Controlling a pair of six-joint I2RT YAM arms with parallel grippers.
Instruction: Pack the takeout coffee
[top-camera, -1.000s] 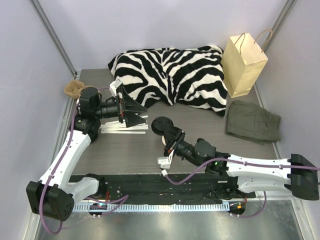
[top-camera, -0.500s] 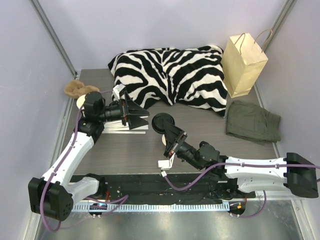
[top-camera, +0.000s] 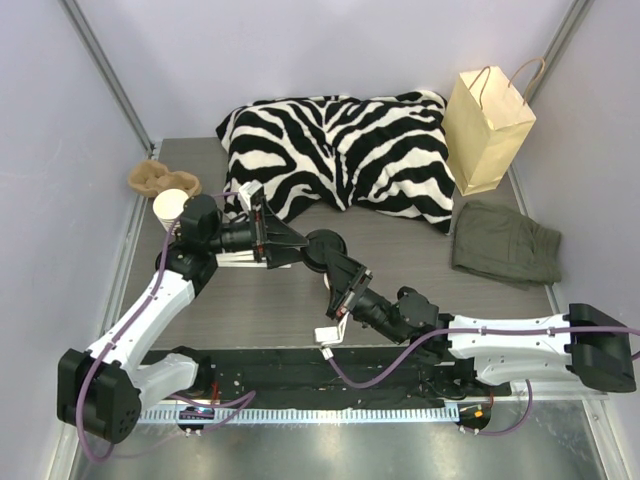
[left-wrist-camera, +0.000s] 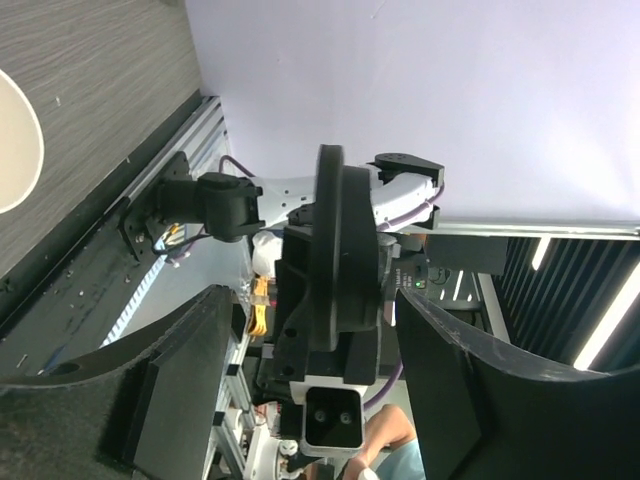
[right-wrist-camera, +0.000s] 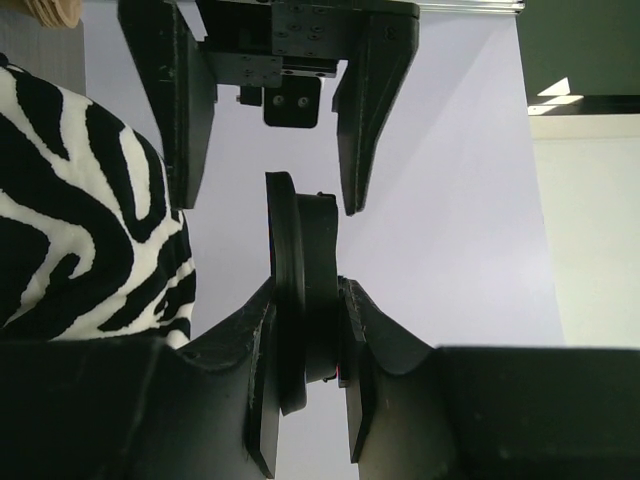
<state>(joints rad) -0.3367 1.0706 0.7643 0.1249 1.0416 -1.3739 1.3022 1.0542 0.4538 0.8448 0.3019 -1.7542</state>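
My right gripper has the black lid by its near edge (top-camera: 322, 264). My left gripper needs to take the lid first, and then my right gripper should take the lid by its far edge (top-camera: 330, 234).
A lidless kraft paper cup (top-camera: 170, 208) stands in the middle, mostly hidden under the lid and my right gripper; its pale rim also shows in the left wrist view (left-wrist-camera: 12, 140). No cup with a lid on it is in view. My right gripper (top-camera: 330, 262) (right-wrist-camera: 305, 290) is shut on a loose black lid (top-camera: 325, 245) (right-wrist-camera: 300, 260), held on edge above the table. My left gripper (top-camera: 295, 252) (left-wrist-camera: 310, 300) is open. Its fingers (right-wrist-camera: 165, 100) stand on either side of the lid (left-wrist-camera: 340, 250), apart from it.
A kraft paper bag (top-camera: 487, 130) stands upright at the back right. A zebra pillow (top-camera: 340, 150) fills the back middle. A folded green cloth (top-camera: 505, 243) lies at the right. A brown lump (top-camera: 148, 178) and flat white pieces (top-camera: 235, 260) are at the left.
My left gripper has swung right, from over the white pieces to around the lid, uncovering a stack of white cups. My right gripper has risen slightly with the lid.
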